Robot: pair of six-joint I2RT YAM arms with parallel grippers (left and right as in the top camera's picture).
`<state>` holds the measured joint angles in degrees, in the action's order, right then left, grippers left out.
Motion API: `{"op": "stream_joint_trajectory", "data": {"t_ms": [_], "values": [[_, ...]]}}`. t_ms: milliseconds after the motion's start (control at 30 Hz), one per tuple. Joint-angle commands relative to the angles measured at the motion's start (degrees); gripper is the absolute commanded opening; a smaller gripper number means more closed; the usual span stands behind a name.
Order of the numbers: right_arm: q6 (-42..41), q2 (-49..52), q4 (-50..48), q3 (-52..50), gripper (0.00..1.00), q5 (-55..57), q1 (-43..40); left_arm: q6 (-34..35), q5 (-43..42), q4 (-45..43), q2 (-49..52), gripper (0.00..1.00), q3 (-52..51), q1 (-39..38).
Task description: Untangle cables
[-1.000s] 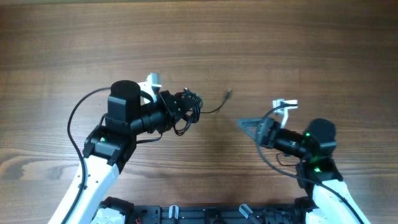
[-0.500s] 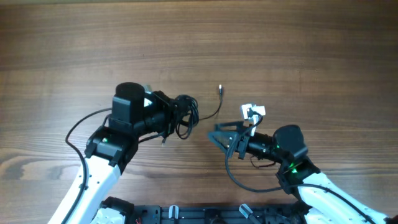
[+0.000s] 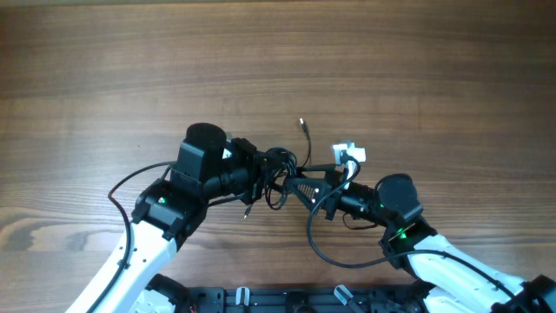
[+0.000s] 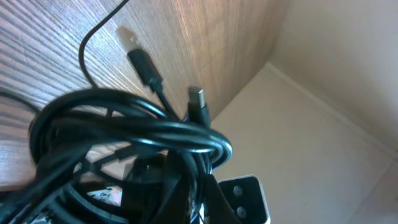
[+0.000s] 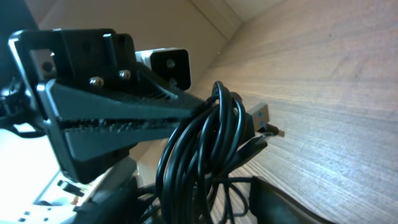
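The knot's loops (image 3: 282,160) are pinched into one bundle by my left gripper, so next my right gripper takes the hanging cables (image 5: 194,174) while my left gripper opens and backs away.
The cables (image 3: 278,167) are a small black knot held up over the table's middle, with my left gripper (image 3: 261,170) shut on its left side. One silver-tipped end (image 3: 302,123) sticks out behind the knot, and another plug (image 3: 246,211) dangles in front. In the left wrist view the cables (image 4: 124,134) loop across my left gripper (image 4: 202,202), with two plug ends (image 4: 198,102) poking up. My right gripper (image 3: 291,183) reaches in from the right. In its wrist view the cables (image 5: 208,149) hang between the fingers (image 5: 305,202) of my right gripper (image 5: 205,202), which stand apart around them.
Bare wooden table (image 3: 417,69) lies all round the two arms. The thick black cable (image 3: 326,252) of the right arm loops near the front edge. The left gripper's finger (image 5: 93,102) fills the upper left of the right wrist view.
The left arm has carried the knot to the right. The right arm has swung left to meet it, and its jaws have narrowed around the bundle.
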<state>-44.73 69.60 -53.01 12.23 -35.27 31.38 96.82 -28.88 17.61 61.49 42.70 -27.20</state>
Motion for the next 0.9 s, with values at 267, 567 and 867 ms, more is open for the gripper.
{"op": "stream_joint_trajectory", "data": {"t_ms": [267,567,867], "values": [[-1.9,1.3,0.0,0.5,0.04,-9.3,0.3,1.0,6.2,-1.0,-0.3,0.04,0.5,5.7],[-1.7,1.3,5.5,0.5,0.04,-15.6,0.3,-7.1,5.6,-1.4,-0.3,0.04,0.5,23.7],[0.0,1.3,2.6,0.5,0.04,-13.2,0.3,-35.0,-5.4,6.8,-0.3,0.51,0.5,26.9]]}}
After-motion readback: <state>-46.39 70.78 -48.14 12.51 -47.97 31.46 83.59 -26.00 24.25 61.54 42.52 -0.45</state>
